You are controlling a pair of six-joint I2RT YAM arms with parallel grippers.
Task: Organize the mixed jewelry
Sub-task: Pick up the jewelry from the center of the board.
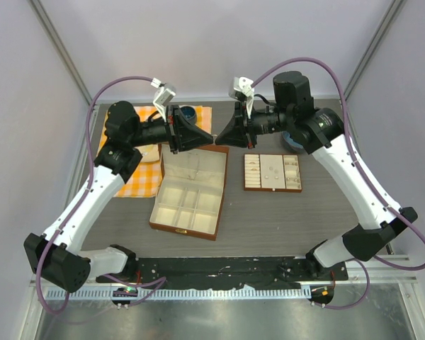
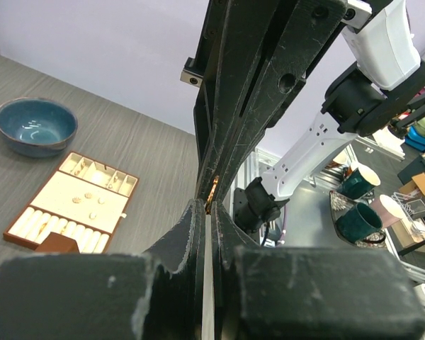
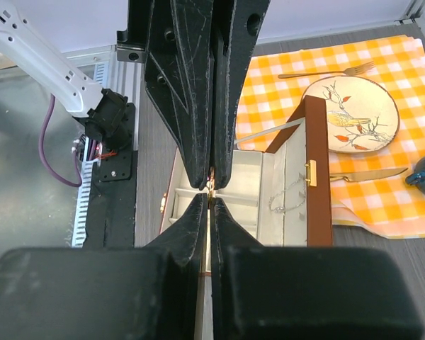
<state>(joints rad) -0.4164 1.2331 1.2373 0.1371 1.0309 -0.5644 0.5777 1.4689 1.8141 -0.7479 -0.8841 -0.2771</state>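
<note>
My left gripper touches only the gold ring's edge below my right gripper's fingers, so it should open, turn and close farther over the ring.
My left gripper and right gripper meet tip to tip in the air above the open brown box. Both are shut on one tiny gold-coloured ring, pinched between the two pairs of fingertips. The left wrist view shows that ring at the tips of my left gripper. My right gripper points sideways to the left. A thin silver chain necklace lies in the cream lining of the box lid. Small jewelry pieces rest on a flat brown tray.
An orange checked cloth left of the box carries a bird-patterned plate, a gold fork and a knife. A blue bowl stands behind the flat tray. Cups sit off the table.
</note>
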